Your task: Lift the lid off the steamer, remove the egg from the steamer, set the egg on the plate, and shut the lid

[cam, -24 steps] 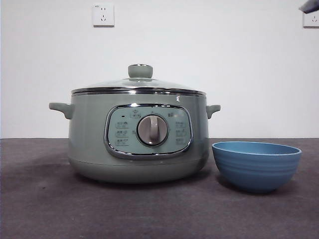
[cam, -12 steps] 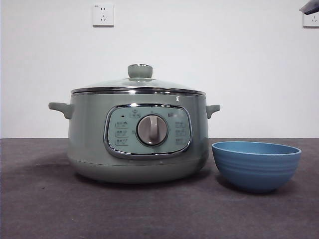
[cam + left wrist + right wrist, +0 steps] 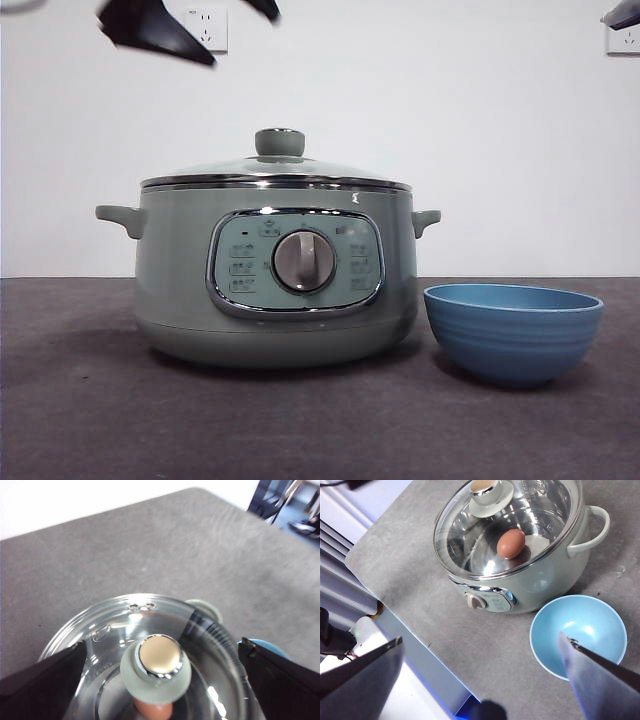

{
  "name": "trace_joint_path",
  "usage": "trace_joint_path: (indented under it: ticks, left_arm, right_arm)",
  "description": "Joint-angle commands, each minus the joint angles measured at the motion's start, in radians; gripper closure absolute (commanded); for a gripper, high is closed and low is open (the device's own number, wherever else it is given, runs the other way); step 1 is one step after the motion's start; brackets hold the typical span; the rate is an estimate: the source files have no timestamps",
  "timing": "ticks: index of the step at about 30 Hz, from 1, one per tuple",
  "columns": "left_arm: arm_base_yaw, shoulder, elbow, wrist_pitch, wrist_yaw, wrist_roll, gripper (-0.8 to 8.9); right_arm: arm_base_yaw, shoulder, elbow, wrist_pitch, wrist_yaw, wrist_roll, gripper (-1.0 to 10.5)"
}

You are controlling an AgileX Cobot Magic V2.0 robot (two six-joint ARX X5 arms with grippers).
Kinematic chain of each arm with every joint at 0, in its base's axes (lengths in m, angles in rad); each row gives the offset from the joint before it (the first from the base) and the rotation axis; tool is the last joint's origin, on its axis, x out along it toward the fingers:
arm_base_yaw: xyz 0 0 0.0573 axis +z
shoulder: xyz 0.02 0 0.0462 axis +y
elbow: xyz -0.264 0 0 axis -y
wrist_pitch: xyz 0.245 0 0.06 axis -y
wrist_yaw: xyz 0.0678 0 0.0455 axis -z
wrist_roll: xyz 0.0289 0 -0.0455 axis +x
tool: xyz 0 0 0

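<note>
The glass lid (image 3: 275, 170) will come off and leave the steamer standing when I lift it, because a thin seam (image 3: 275, 188) runs under the lid's metal rim.
The sage-green steamer (image 3: 275, 280) stands on the table with the glass lid (image 3: 275, 170) shut on it; the lid's knob (image 3: 280, 142) points up. A brown egg (image 3: 511, 543) lies inside, seen through the glass. The blue bowl (image 3: 513, 330) sits empty to the steamer's right. My left gripper (image 3: 235, 35) hangs open high above the lid, left of the knob; in the left wrist view (image 3: 162, 647) its jaws straddle the knob (image 3: 156, 672) from above without touching. My right gripper (image 3: 481, 637) is open and empty, high above the bowl (image 3: 577, 635).
The steamer's dial (image 3: 304, 262) faces the front camera. Side handles (image 3: 120, 218) stick out left and right. Wall sockets (image 3: 207, 28) are on the white wall behind. The table's edge (image 3: 415, 635) runs near the steamer in the right wrist view.
My left gripper has come into the front view at the top left, above the lid. The steamer, lid and bowl have not moved.
</note>
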Motion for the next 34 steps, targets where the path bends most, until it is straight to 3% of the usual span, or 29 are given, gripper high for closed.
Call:
trace_joint_path:
  ticks: [1, 17, 20, 28, 31, 34]
  left_arm:
    - [-0.024, 0.064, 0.000, 0.054, -0.021, 0.026, 2.84]
    - [-0.091, 0.216, 0.000, 0.097, -0.164, 0.051, 2.86]
    - [-0.093, 0.217, 0.000, 0.087, -0.159, 0.047, 3.95]
    - [-0.094, 0.219, 0.000, 0.072, -0.157, 0.038, 4.24]
    - [-0.093, 0.219, 0.000, 0.071, -0.153, 0.035, 6.04]
    - [-0.093, 0.219, 0.000, 0.071, -0.130, 0.032, 6.48]
  right_arm:
    - [0.002, 0.000, 0.005, 0.005, 0.000, 0.000, 4.1]
    - [0.002, 0.000, 0.005, 0.006, 0.000, 0.000, 4.1]
    - [0.002, 0.000, 0.005, 0.006, 0.000, 0.000, 4.1]
    - [0.002, 0.000, 0.005, 0.006, 0.000, 0.000, 4.1]
    - [0.002, 0.000, 0.005, 0.006, 0.000, 0.000, 4.1]
    - [0.002, 0.000, 0.005, 0.006, 0.000, 0.000, 4.1]
